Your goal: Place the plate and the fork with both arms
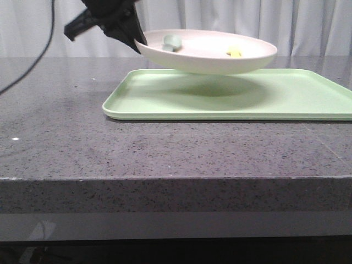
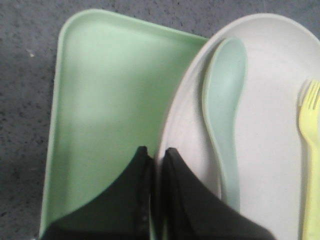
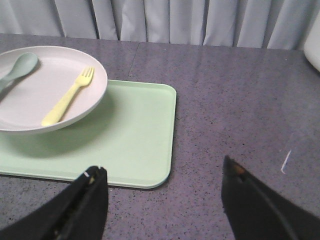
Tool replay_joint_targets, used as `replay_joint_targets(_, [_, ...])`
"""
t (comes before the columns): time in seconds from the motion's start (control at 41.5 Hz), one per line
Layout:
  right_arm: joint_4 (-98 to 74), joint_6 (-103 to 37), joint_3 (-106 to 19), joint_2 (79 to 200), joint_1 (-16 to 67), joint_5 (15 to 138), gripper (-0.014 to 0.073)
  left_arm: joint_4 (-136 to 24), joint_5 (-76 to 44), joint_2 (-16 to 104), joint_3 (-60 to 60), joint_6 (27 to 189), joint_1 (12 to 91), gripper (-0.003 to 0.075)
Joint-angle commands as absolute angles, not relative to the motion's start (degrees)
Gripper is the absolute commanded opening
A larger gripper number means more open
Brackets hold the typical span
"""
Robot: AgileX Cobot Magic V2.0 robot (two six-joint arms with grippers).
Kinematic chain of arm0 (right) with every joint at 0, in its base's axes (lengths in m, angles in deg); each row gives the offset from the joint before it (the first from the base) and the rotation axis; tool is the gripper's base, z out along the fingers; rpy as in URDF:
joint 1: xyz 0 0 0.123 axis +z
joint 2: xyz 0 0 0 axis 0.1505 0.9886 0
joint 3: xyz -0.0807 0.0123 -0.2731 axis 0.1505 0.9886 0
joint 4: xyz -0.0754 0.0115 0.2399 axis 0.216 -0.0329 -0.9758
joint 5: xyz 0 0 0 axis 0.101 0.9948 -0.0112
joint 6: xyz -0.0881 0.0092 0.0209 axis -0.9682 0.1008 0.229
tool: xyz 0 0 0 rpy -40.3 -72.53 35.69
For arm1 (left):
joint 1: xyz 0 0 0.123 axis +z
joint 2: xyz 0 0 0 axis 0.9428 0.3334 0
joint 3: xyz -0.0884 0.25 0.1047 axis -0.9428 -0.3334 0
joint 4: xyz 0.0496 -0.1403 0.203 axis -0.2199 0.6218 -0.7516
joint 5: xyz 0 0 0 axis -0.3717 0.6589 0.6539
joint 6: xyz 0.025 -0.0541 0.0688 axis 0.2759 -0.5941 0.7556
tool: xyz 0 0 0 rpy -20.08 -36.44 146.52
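Note:
The robot's left gripper should go on lowering the off-white plate point(image 1: 209, 50), which hangs over the clear middle of the light-green tray point(image 1: 228, 93), until the plate lies flat, and then let go.
The off-white plate point(image 1: 209, 55) hangs in the air above the light-green tray point(image 1: 181, 104), casting a shadow on it. My left gripper point(image 1: 138, 43) is shut on the plate's left rim point(image 2: 167, 125), one finger above and one below the rim. Inside the plate lie the yellow fork point(image 1: 235, 52) point(image 2: 311, 150) point(image 3: 67, 102) and a pale blue-green spoon point(image 1: 171, 43) point(image 2: 225, 110). My right gripper point(image 3: 162, 172) stands open over bare tabletop just off the tray's right corner, with nothing between its fingers. The right gripper does not show in the front view.
The tray point(image 3: 135, 145) lies flat on the dark speckled stone table point(image 1: 55, 137). A white curtain point(image 3: 170, 20) hangs behind the table. A black cable point(image 1: 41, 49) droops at the far left. A white object point(image 3: 313, 50) shows at the right wrist view's edge.

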State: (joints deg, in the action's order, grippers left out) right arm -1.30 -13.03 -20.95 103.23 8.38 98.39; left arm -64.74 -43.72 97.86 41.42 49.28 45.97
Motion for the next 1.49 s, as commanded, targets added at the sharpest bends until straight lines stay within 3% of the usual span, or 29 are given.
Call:
replay_joint_targets(0.0, [-0.8,-13.4,-22.7,104.2,8.5,94.1,0.0509,-63.8,-38.0,95.7,43.6,47.4,44.6,-0.002])
replay_joint_targets(0.385, [-0.8,-13.4,-22.7,104.2,8.5,94.1,0.0509,-63.7,-38.1,99.1,43.6,46.1,43.3,-0.0013])
replay_joint_targets(0.434, [-0.8,-13.4,-22.7,104.2,8.5,94.1,0.0509,-63.7,-38.2,99.1,43.6,46.1,43.3,0.0015])
replay_joint_targets(0.602, [-0.8,-13.4,-22.7,104.2,8.5,94.1,0.0509,-64.0,-38.6,99.1,43.6,46.3,43.3,0.0244])
replay_joint_targets(0.674, [-0.8,-13.4,-22.7,104.2,8.5,94.1,0.0509,-64.6,-39.2,98.9,43.6,46.7,43.3,0.0303])
replay_joint_targets(1.036, [-0.8,-13.4,-22.7,104.2,8.5,94.1,0.0509,-81.0,-49.8,88.5,43.7,56.8,43.7,0.03])
replay_joint_targets(1.252, [-0.8,-13.4,-22.7,104.2,8.5,94.1,0.0509,-81.8,-59.4,79.6,43.4,69.0,43.7,0.03])
replay_joint_targets(1.469, [-0.8,-13.4,-22.7,104.2,8.5,94.1,0.0509,-81.2,-53.7,66.6,32.4,69.1,43.7,0.03])
